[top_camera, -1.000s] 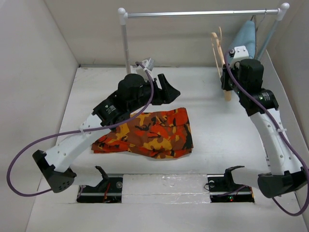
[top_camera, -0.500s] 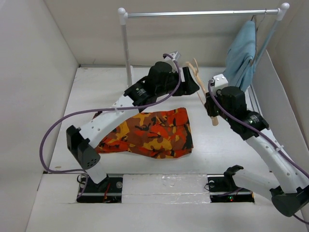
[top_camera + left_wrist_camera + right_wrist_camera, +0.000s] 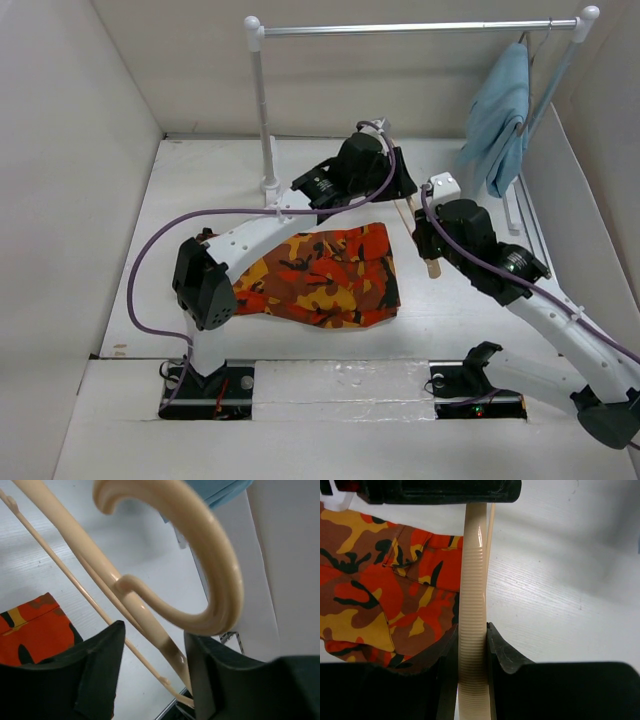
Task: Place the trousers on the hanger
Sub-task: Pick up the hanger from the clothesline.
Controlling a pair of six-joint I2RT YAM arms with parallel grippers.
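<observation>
The hanger's arm [image 3: 149, 622] lies at a slant between the left gripper's open fingers, so the robot's left gripper should close squarely on it before the right gripper goes off to the trousers' edge [image 3: 393, 272].
The camouflage trousers [image 3: 320, 275] lie flat on the table, also showing in the right wrist view [image 3: 385, 585] and the left wrist view [image 3: 35, 625]. My right gripper [image 3: 425, 235] is shut on a ribbed arm of the tan plastic hanger [image 3: 432, 265] and holds it just right of the trousers' upper right corner [image 3: 472, 626]. The hanger's hook [image 3: 215, 575] fills the left wrist view. My left gripper [image 3: 398, 185] is open, its fingers astride one hanger arm [image 3: 154, 630], which lies close to the right finger.
A clothes rail [image 3: 400, 28] on white posts stands at the back. A light-blue cloth [image 3: 500, 110] hangs at its right end. White walls close in the table on the left, back and right.
My right arm has brought the hanger from the rail down and left to the trousers' edge. My left arm has swung right and now has its open fingers around the hanger.
</observation>
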